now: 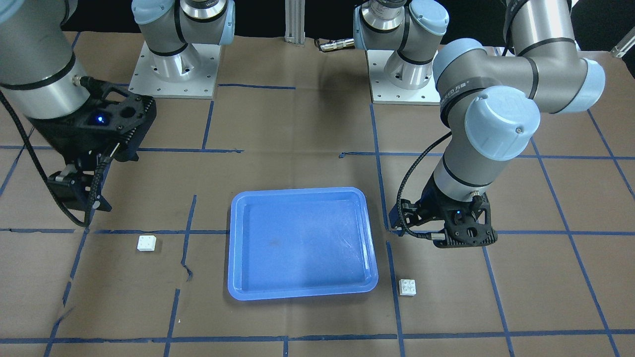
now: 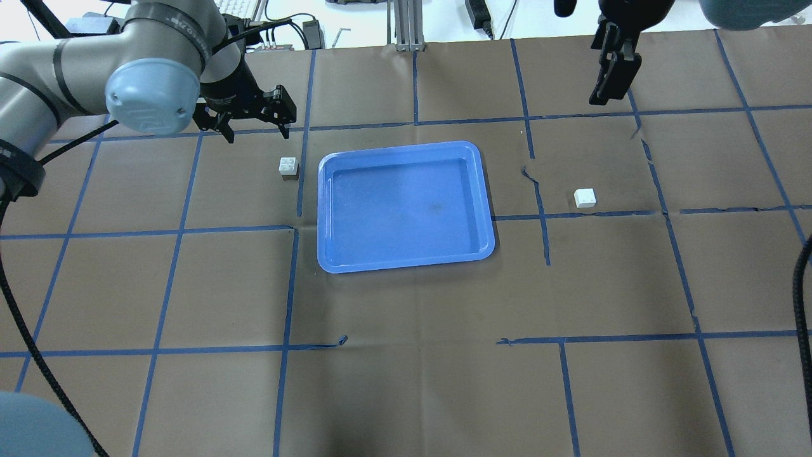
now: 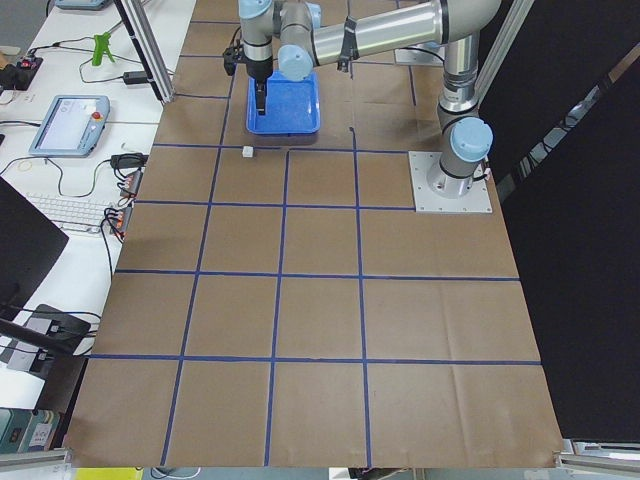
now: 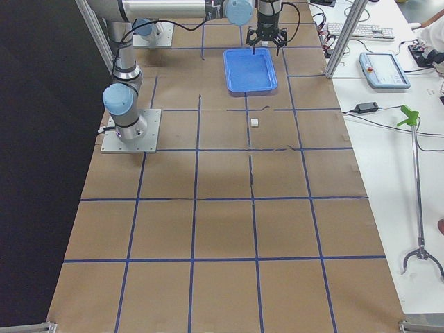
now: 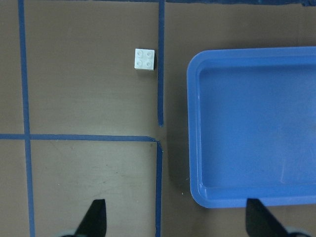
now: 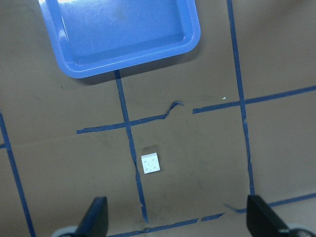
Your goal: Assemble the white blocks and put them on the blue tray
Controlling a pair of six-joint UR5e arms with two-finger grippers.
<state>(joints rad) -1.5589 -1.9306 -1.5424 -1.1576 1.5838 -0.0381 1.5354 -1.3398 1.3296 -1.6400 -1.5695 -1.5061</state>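
The block's sides squarely face the open fingers and are clear of the blue tray, so my left gripper carries on going down toward the studded white block until the fingers are on either side of it.
The blue tray lies empty mid-table, also in the front view. One white block sits studs up just off the tray's left side. My left gripper hovers beyond it, open and empty. In the left wrist view the block lies ahead of the fingertips, left of the tray. The second white block sits right of the tray. My right gripper hangs high beyond it, open and empty. In the right wrist view that block lies between the fingertips and the tray.
Brown paper with a grid of blue tape lines covers the table; the tape is torn near the right block. The two arm bases stand at the robot's edge. A keyboard and cables lie off the far table edge.
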